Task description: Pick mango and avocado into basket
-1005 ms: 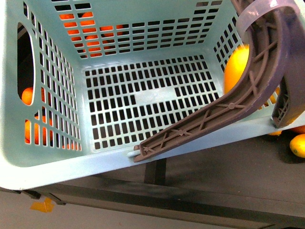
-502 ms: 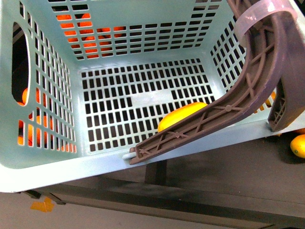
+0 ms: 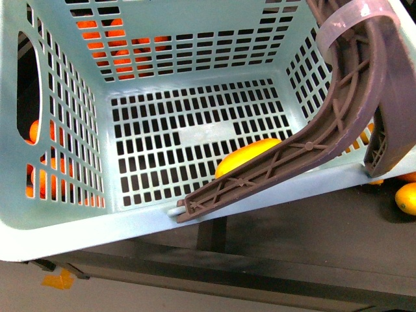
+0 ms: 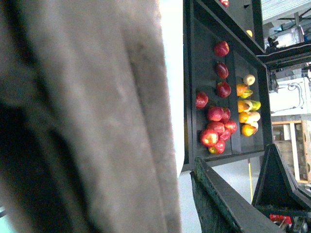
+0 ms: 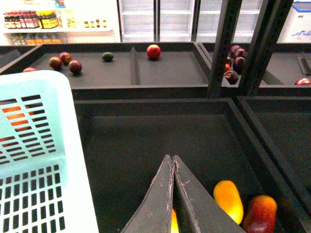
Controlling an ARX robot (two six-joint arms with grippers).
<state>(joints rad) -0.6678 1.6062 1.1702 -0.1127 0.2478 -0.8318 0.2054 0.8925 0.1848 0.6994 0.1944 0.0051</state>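
The long mango [image 3: 248, 156] is resting low along the basket's front side [image 3: 170, 220]. The mango will stay snug there when I carry the basket by its handle.
The pale turquoise basket [image 3: 58, 227] fills the front view, its brown ribbed handle [image 3: 338, 117] leaning across the right side. The yellow-orange mango [image 3: 250, 155] lies on the basket's slotted floor near the front wall, partly behind the handle. No gripper shows in the front view. In the right wrist view my right gripper [image 5: 171, 158] is shut with nothing in it, above a dark bin beside the basket's corner [image 5: 46, 145]. My left gripper [image 4: 234, 160] is holding the basket's handle. I cannot pick out the avocado with certainty.
Another yellow-orange fruit [image 5: 228, 200] and a reddish one [image 5: 260, 213] lie in the bin under the right gripper. A small dark green fruit [image 5: 107, 57] and red fruits [image 5: 153, 51] sit on far shelves. Orange fruits [image 3: 107, 29] show behind the basket walls. A blurred grey mass [image 4: 82, 116] blocks half the left wrist view.
A second ago the mango was high by the basket's right wall; it has dropped onto the basket floor. The basket has shifted slightly.
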